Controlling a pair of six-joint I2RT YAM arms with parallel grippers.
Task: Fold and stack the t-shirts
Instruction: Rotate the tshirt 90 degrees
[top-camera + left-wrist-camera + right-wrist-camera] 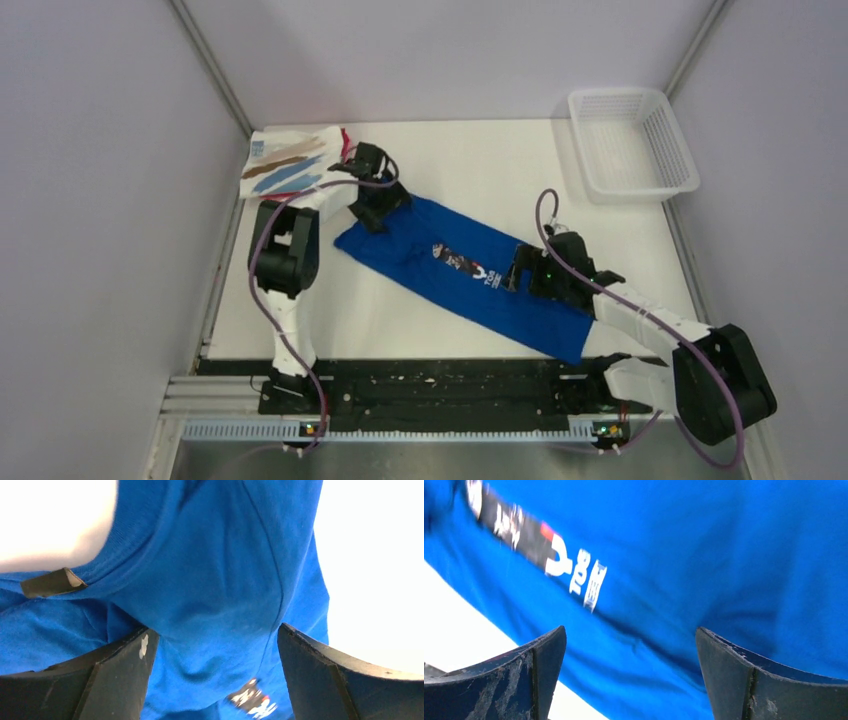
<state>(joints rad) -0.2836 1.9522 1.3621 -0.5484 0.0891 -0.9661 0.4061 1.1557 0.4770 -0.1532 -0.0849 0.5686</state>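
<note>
My left gripper should push the collar end of the royal blue t-shirt outward while my right gripper swings the hem end straight before folding, because the t-shirt lies diagonally.
The royal blue t-shirt lies folded lengthwise into a long strip, running diagonally from upper left to lower right on the white table, its print on top. My left gripper is open over the strip's upper-left end, by the collar and its dark label. My right gripper is open above the strip just right of the print. The blue cloth fills much of both wrist views, with white table showing beside it. The white t-shirt with brown and blue streaks lies folded at the back left, a bit of red cloth at its right edge.
A white plastic mesh basket stands at the back right corner, nothing visible inside it. Grey walls close in the table on the left, back and right. The arms' black base rail runs along the near edge.
</note>
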